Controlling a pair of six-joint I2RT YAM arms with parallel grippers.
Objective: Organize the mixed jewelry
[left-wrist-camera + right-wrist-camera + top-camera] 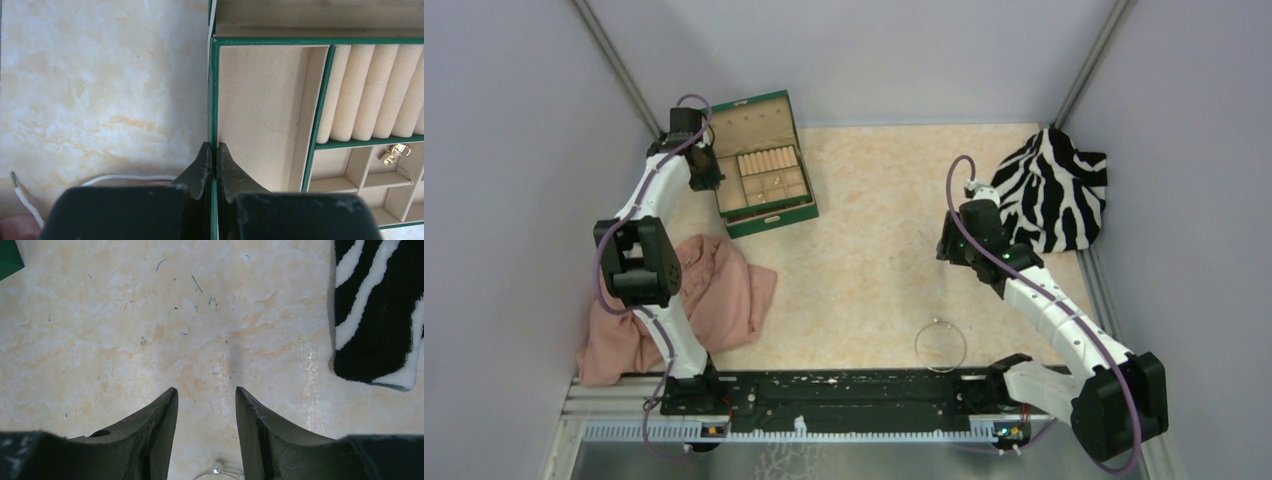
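Note:
The tan tray (732, 192) is square to the green box, so the robot's left gripper should go on gently moving the tray inward until it sits inside the box's sides (774, 221), and then let go.
An open green box (774, 218) lined in tan stands at the back left. My left gripper (707, 172) is at its left wall, jaws shut on the thin green rim (214, 90), which runs between the fingertips of the left gripper (214, 146). Small gold pieces (395, 152) lie in two little compartments. A thin silvery wire hoop (940, 345) lies flat near the front edge. My right gripper (949, 245) hovers farther back, apart from the hoop. In the right wrist view the right gripper (206, 390) is open over bare table, and the hoop's bead (217, 468) shows between the fingers at the bottom edge.
A pink cloth (714, 290) lies crumpled by the left arm. A zebra-striped cloth (1049, 190) sits at the back right, close behind the right gripper. Tan ring rolls (370, 90) fill the box's upper section. The raised lid (749, 118) leans back.

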